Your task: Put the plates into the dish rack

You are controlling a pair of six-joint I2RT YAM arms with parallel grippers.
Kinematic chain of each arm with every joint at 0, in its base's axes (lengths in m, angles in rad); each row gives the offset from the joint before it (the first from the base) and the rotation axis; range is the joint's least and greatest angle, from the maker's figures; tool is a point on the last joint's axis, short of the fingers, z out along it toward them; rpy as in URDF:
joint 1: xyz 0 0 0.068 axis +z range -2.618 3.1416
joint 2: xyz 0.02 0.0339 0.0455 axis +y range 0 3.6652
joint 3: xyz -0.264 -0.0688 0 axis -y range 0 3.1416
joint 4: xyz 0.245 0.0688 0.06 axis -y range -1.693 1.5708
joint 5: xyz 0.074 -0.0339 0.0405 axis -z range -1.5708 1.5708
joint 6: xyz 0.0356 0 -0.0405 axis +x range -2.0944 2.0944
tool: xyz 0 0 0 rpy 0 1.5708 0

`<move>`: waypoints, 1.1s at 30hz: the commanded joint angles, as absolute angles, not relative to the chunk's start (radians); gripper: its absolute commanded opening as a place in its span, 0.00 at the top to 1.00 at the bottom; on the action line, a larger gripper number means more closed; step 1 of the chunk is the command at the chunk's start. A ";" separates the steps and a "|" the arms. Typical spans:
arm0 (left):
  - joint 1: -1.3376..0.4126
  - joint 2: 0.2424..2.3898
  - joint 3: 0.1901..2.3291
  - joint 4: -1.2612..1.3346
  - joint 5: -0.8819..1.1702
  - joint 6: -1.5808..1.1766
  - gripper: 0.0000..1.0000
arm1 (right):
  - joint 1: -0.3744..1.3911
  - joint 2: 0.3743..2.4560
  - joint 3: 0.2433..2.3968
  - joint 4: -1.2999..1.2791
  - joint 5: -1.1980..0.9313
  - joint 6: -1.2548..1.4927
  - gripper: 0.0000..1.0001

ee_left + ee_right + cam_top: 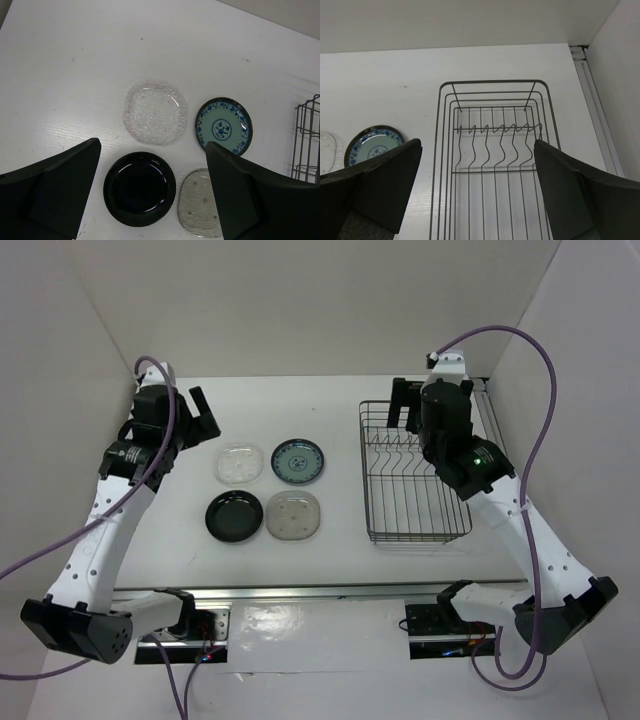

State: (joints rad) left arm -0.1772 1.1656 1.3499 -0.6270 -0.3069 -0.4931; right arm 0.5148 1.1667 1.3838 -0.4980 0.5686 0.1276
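My open left gripper is facing the clear plate's rim (218, 466), which lies free of the other plates. I should keep lowering the gripper until its fingers are on both sides of that rim.
Four plates lie flat on the white table in a two-by-two group: a clear plate (241, 463), a blue-green patterned plate (299, 460), a glossy black plate (234, 515) and a whitish dotted rounded-square plate (293, 515). The dark wire dish rack (412, 475) stands empty to their right. My left gripper (205, 412) is open and empty, held above the table left of the clear plate. Its wrist view shows the clear plate (155, 113), blue-green plate (223, 126), black plate (139, 189) and dotted plate (202, 202) below. My right gripper (405, 408) is open and empty over the rack's far end (495, 150).
White walls enclose the table at the back and on both sides. A metal rail (330, 592) runs along the near edge between the arm bases. In the right wrist view, a white channel (596, 100) runs along the wall right of the rack, and the blue-green plate (374, 144) shows at left.
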 commanded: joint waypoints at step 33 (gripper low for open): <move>-0.127 1.735 1.331 -0.580 -0.347 -0.769 0.03 | 0.560 1.236 1.266 -0.341 0.249 0.166 0.00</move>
